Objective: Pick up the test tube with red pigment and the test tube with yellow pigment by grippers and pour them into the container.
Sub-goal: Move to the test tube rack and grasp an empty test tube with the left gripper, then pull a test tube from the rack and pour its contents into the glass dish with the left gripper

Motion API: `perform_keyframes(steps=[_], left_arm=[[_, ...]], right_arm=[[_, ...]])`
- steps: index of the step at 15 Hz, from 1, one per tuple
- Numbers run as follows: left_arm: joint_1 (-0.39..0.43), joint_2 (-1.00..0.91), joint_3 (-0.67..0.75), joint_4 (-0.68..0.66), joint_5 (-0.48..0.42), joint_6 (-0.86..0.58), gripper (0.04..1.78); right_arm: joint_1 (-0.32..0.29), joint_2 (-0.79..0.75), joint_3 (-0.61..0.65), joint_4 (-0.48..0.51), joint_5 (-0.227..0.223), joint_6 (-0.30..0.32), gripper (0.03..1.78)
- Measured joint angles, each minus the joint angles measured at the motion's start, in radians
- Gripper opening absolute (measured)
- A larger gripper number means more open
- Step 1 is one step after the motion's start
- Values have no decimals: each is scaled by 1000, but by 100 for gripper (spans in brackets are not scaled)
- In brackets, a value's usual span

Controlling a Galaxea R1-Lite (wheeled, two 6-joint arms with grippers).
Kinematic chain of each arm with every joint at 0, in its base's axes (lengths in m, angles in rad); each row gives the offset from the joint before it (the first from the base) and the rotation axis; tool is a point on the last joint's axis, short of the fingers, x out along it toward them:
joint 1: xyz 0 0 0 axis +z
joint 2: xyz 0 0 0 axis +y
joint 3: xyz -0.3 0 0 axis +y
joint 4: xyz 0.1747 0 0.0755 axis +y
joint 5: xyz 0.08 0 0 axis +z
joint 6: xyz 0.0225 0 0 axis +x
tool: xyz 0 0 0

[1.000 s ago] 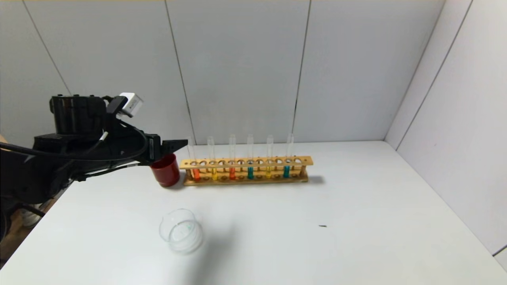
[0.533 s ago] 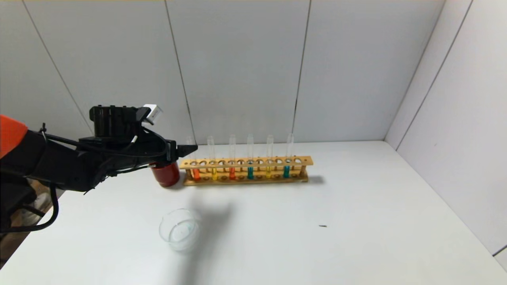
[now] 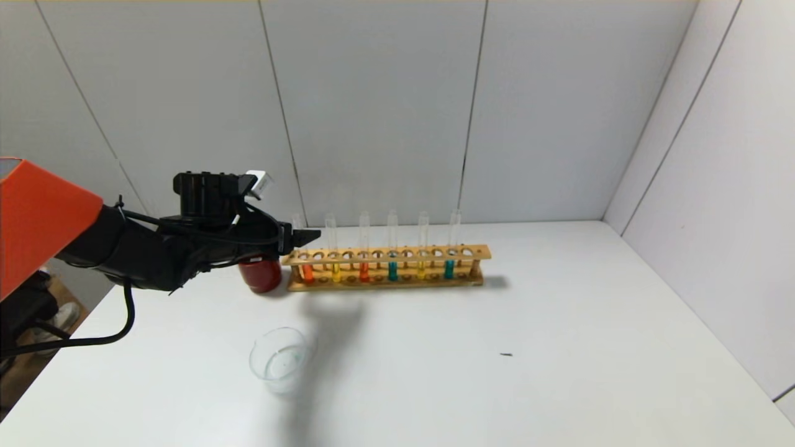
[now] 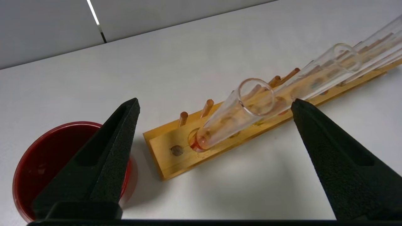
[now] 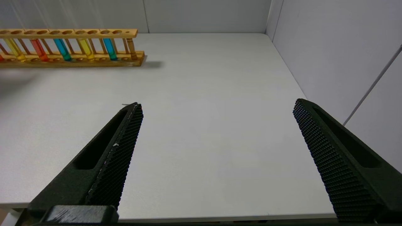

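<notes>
The glass container (image 3: 283,364) is still empty. The red pigment (image 3: 307,275) will spread over its bare bottom and form a shallow pool there when I pour the test tube.
A wooden rack (image 3: 472,252) at the back of the table holds several tubes. The test tube with red pigment (image 3: 306,270) stands at its left end, the test tube with yellow pigment (image 3: 335,271) beside it. A second red tube (image 3: 364,270) and a second yellow tube (image 3: 421,269) stand further right. My left gripper (image 3: 308,236) is open at the upper part of the end red tube. In the left wrist view its jaws (image 4: 215,102) stand wide on either side of that tube (image 4: 226,121), not touching it. The container (image 3: 282,363), a clear glass dish, sits near the front left. My right gripper (image 5: 216,105) is open and empty over the near right of the table.
A dark red cup (image 3: 261,277) stands just left of the rack, under my left arm; it also shows in the left wrist view (image 4: 47,157). Two teal tubes (image 3: 392,270) are in the rack. White walls close the back and right. A small dark speck (image 3: 506,354) lies on the table.
My left arm has moved right and away from me, bringing the open gripper from over the red cup to the top of the rack's end tube. Nothing else moved.
</notes>
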Motion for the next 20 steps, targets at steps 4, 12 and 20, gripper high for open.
perform_keyframes(steps=[4, 12, 20], left_arm=[[-7, 31, -23, 2, 0, 2, 123], [-23, 51, -54, 2, 4, 3, 34], [-24, -107, -60, 24, 17, 5, 34]], right_arm=[[0, 0, 0, 0, 0, 0, 175], [0, 0, 0, 0, 0, 0, 175], [1, 0, 0, 0, 0, 0, 175]])
